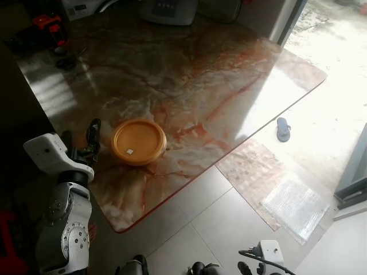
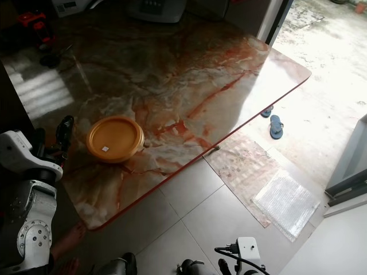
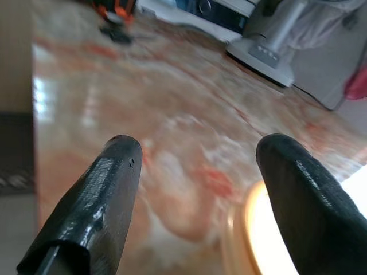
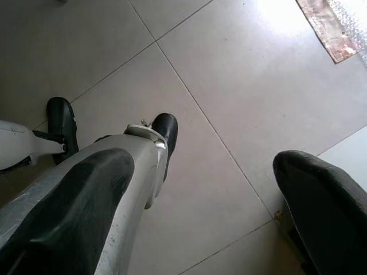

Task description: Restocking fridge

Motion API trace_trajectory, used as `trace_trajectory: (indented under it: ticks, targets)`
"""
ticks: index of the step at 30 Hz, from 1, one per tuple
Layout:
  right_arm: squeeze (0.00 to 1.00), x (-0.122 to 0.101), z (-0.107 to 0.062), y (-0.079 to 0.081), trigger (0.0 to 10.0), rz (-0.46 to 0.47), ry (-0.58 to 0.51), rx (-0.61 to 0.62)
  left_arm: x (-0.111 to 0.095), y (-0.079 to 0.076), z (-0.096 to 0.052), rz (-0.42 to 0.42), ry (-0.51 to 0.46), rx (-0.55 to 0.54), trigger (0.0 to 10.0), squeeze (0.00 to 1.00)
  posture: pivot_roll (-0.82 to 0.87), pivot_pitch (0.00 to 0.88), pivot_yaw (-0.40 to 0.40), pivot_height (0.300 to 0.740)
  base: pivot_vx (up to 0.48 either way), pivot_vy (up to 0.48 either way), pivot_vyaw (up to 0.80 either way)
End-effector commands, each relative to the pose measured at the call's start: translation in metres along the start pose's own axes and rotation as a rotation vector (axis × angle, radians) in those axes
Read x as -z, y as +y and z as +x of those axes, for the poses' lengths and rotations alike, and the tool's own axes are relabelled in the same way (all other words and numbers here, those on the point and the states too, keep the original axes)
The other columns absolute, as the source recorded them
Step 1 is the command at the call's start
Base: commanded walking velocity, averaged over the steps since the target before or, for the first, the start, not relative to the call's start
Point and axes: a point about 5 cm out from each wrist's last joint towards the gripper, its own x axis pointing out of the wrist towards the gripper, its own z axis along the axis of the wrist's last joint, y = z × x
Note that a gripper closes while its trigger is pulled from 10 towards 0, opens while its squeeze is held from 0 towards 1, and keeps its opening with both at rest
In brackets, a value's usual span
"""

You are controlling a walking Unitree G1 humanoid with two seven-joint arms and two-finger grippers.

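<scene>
The orange round container (image 1: 139,142) will tip steeply when the robot lifts it, since the container rim's near edge (image 1: 114,143) is by the left gripper's side-by-side fingers.
An orange round lidded container (image 1: 138,141) sits on the marble table (image 1: 195,74) near its front left corner. My left gripper (image 1: 80,140) is raised over the table edge just left of the container, open, with nothing between its fingers. In the left wrist view the left gripper (image 3: 195,152) points across the table, and the container's rim (image 3: 252,229) glows beside one fingertip. My right gripper (image 4: 200,166) hangs low over the tiled floor, open and empty.
A white appliance (image 1: 169,10) and a red and black tool (image 1: 49,26) stand at the table's far side. On the floor to the right lie a blue slipper (image 1: 283,129) and a clear plastic mat (image 1: 295,206), near a bright doorway.
</scene>
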Motion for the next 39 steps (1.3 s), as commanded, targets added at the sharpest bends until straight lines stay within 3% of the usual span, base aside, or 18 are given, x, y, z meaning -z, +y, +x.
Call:
trace_trajectory:
  ticks: [1,5,6,7,8,11,12,13,14,25,39]
  targets:
    - [0.00,0.008,-0.002,-0.002,10.0,0.019,0.020,0.013,0.008,-0.004,-0.001,-0.065,0.061,0.042,10.0,0.00,0.06,0.226,-0.085,0.740,0.000,0.000,0.00]
    - [0.00,0.008,-0.002,-0.002,10.0,0.024,0.019,0.016,0.014,-0.009,0.002,-0.153,0.102,0.064,10.0,0.00,0.05,0.228,-0.087,0.740,0.000,0.000,0.00]
    - [0.00,0.008,-0.002,-0.002,10.0,0.025,0.019,0.017,0.015,-0.009,0.004,-0.177,0.110,0.059,10.0,0.49,0.05,0.228,-0.089,0.740,0.000,0.000,0.00]
    - [0.00,0.008,-0.002,-0.002,10.0,0.027,0.019,0.019,0.016,-0.008,0.005,-0.178,0.116,0.051,10.0,0.90,0.05,0.228,-0.089,0.740,0.000,0.000,0.00]
    - [0.00,0.008,-0.002,-0.002,10.0,0.028,0.019,0.019,0.017,-0.009,0.006,-0.179,0.119,0.054,10.0,1.00,0.05,0.229,-0.089,0.740,0.000,0.000,0.00]
    - [0.00,0.008,-0.002,-0.003,10.0,0.029,0.018,0.020,0.020,-0.010,0.007,-0.161,0.138,0.061,10.0,1.00,0.05,0.230,-0.089,0.740,0.000,0.000,0.00]
    - [0.00,0.008,-0.002,-0.003,10.0,0.031,0.018,0.020,0.021,-0.011,0.007,-0.167,0.144,0.062,10.0,0.89,0.05,0.230,-0.089,0.740,0.000,0.000,0.00]
    - [0.00,0.008,-0.002,-0.003,10.0,0.032,0.017,0.021,0.021,-0.011,0.007,-0.172,0.149,0.064,10.0,0.89,0.05,0.230,-0.089,0.740,0.000,0.000,0.00]
    - [0.00,0.008,-0.002,-0.003,10.0,0.031,0.017,0.021,0.022,-0.011,0.006,-0.181,0.154,0.064,10.0,0.00,0.05,0.230,-0.090,0.740,0.000,0.000,0.00]
    - [0.00,0.008,-0.002,-0.003,10.0,0.029,0.016,0.022,0.037,-0.017,0.006,-0.283,0.218,0.088,10.0,0.00,0.04,0.227,-0.095,0.740,0.000,0.000,0.00]
    - [0.00,0.007,-0.002,-0.003,10.0,0.029,0.014,0.024,0.046,-0.026,0.017,-0.271,0.259,0.146,10.0,0.00,0.03,0.210,-0.091,0.740,0.000,0.000,0.00]
